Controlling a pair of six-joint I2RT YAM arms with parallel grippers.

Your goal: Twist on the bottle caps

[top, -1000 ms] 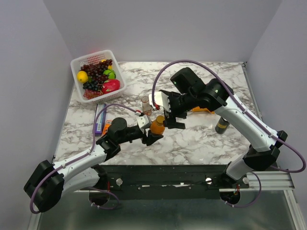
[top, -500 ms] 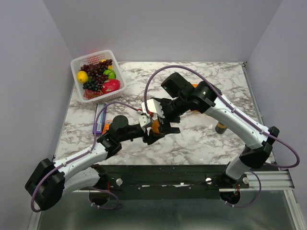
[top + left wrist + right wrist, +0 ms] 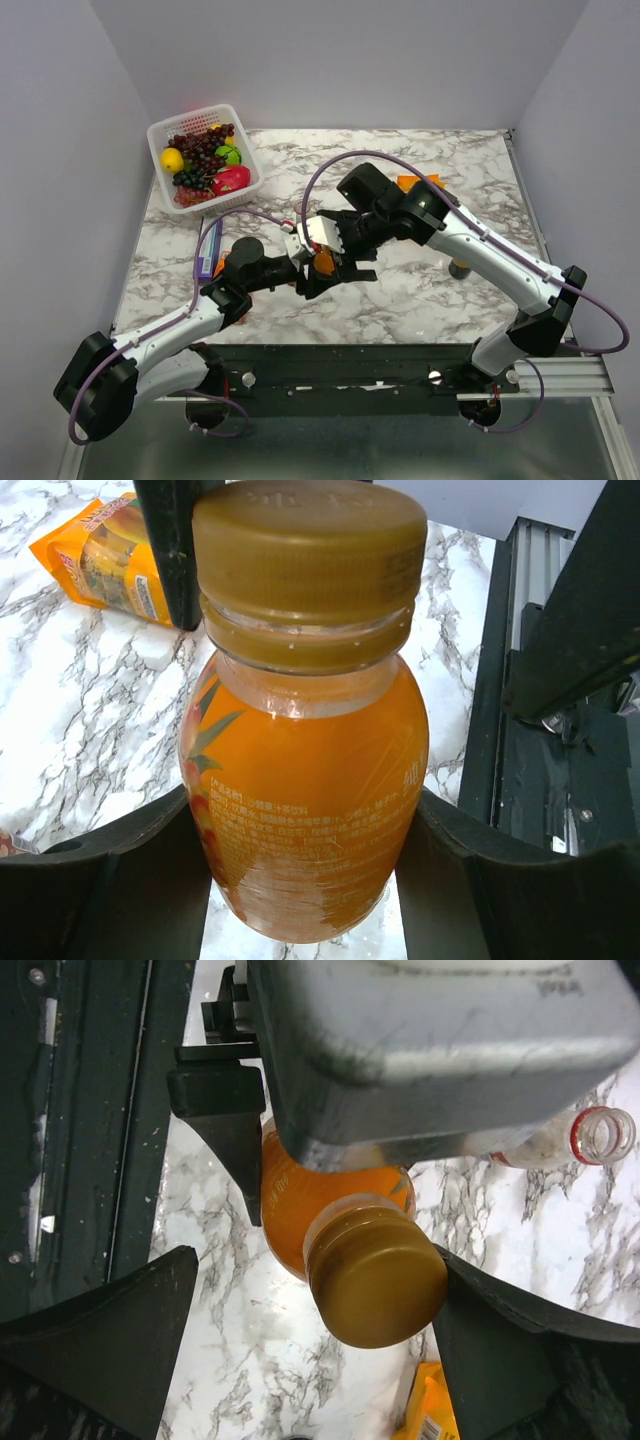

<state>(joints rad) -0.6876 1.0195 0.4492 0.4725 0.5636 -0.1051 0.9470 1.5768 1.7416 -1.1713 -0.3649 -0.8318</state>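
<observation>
The golden-orange cap point(image 3: 428, 1268) rests against one finger of my open right gripper, so next I back away and center the fingers over the cap's middle point(image 3: 376, 1278) before they close.
My left gripper point(image 3: 311, 273) point(image 3: 305, 890) is shut on the belly of the orange juice bottle point(image 3: 322, 263) point(image 3: 305, 780), holding it well above the marble table point(image 3: 420, 290). A golden-orange cap point(image 3: 310, 550) point(image 3: 378, 1275) sits on the bottle's neck. Open jaws of my right gripper point(image 3: 341, 262) point(image 3: 315, 1280) straddle this cap; one finger point(image 3: 490, 1330) is against its side, the other stands well off. A clear bottle point(image 3: 600, 1135), with a red ring round its open mouth, shows best in the right wrist view, behind the left gripper.
A white basket point(image 3: 205, 155) of fruit stands at the back left. A purple packet point(image 3: 208, 250) lies left of the left arm. An orange snack bag point(image 3: 420, 182) point(image 3: 110, 555) lies behind the right arm. A black can point(image 3: 460, 268) stands at the right.
The right arm has swung left and down, bringing its open jaws round the cap. The left gripper has stayed shut on the orange juice bottle, shifting slightly left.
</observation>
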